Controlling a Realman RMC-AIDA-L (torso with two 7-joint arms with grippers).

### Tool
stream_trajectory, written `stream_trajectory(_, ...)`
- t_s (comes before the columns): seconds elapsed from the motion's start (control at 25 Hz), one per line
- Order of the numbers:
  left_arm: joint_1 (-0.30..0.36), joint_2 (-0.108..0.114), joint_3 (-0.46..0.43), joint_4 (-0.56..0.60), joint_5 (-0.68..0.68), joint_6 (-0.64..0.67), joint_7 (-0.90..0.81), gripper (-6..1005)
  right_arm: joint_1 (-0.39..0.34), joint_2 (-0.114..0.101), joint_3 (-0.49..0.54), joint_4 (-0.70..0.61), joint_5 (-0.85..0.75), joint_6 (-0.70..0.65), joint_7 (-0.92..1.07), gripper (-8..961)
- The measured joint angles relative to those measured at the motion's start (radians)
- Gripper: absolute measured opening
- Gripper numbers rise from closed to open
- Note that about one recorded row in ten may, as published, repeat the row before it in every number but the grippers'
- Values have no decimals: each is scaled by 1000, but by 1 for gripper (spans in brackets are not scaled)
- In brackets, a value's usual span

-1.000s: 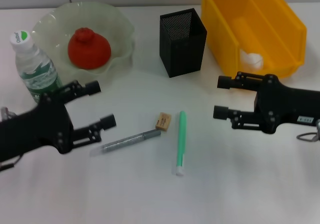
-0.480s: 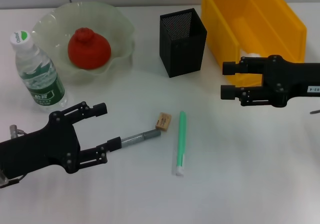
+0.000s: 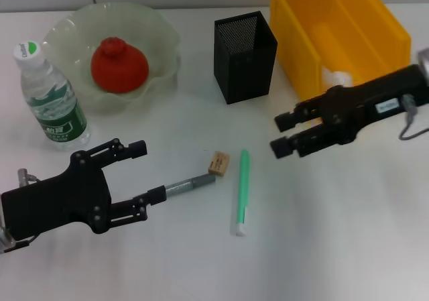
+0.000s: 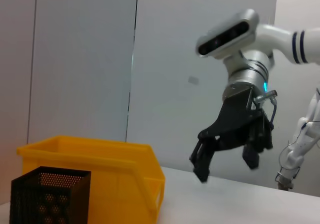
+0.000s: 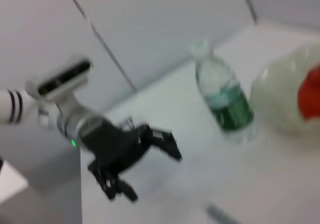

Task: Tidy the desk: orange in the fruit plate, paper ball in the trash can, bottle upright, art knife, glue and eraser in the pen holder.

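Note:
I keep my right gripper moving with open fingers toward the art knife's middle point(image 3: 243, 195), as the art knife's lower half point(image 3: 242, 212) lies free of the eraser, and close it across the art knife there.
The orange point(image 3: 119, 63) lies in the fruit plate point(image 3: 163, 36). The bottle point(image 3: 50, 96) stands upright at the left. A bit of the paper ball point(image 3: 338, 78) shows inside the trash can point(image 3: 375, 19). The pen holder point(image 3: 244, 56) stands between the plate and the trash can. On the table lie the art knife point(image 3: 188, 184), the eraser point(image 3: 218, 162) and the glue point(image 3: 241, 190). My left gripper point(image 3: 148, 171) is open, and its lower finger covers the knife's left end. My right gripper point(image 3: 279, 134) hangs open, right of the glue and in front of the trash can.
The left wrist view shows the right gripper point(image 4: 225, 169) beyond the trash can point(image 4: 100, 159) and pen holder point(image 4: 45, 196). In the right wrist view, the bottle point(image 5: 225, 102), fruit plate point(image 5: 280, 97) and left gripper point(image 5: 155, 176) appear.
My right gripper has swung left and down from the trash can toward the middle of the table. My left gripper dropped toward the knife's end a second ago and has barely moved since.

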State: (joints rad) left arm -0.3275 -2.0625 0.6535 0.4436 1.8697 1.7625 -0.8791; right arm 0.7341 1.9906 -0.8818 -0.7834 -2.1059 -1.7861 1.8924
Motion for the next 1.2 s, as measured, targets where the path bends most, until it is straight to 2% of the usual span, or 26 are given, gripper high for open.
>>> stream_trajectory(0.24, -1, 0, 0, 0, 1, -4, 0, 801, 94, 20, -147, -46, -90, 7, 73, 735)
stream_trajectory(0.52, -3, 4, 4, 4, 6, 4, -23, 801, 165, 39, -243, -53, -176, 83, -21, 735)
stream_trajectory(0.64, -4, 11, 10, 8, 16, 10, -33, 801, 196, 60, -294, -49, -200, 138, -100, 734)
stream_trajectory(0.68, -5, 16, 12, 8, 30, 12, -38, 800, 196, 60, -294, -49, -200, 138, -100, 734)
stream_trajectory(0.84, -8, 27, 11, 5, 52, 12, -43, 800, 241, 88, -407, -48, -222, 183, -195, 734)
stream_trajectory(0.96, -8, 27, 7, 3, 51, 12, -38, 800, 255, 93, -452, -46, -220, 187, -245, 734)
stream_trajectory(1.2, -12, 17, -8, 7, 46, 13, -54, 800, 295, 100, -622, -64, -208, 187, -356, 732)
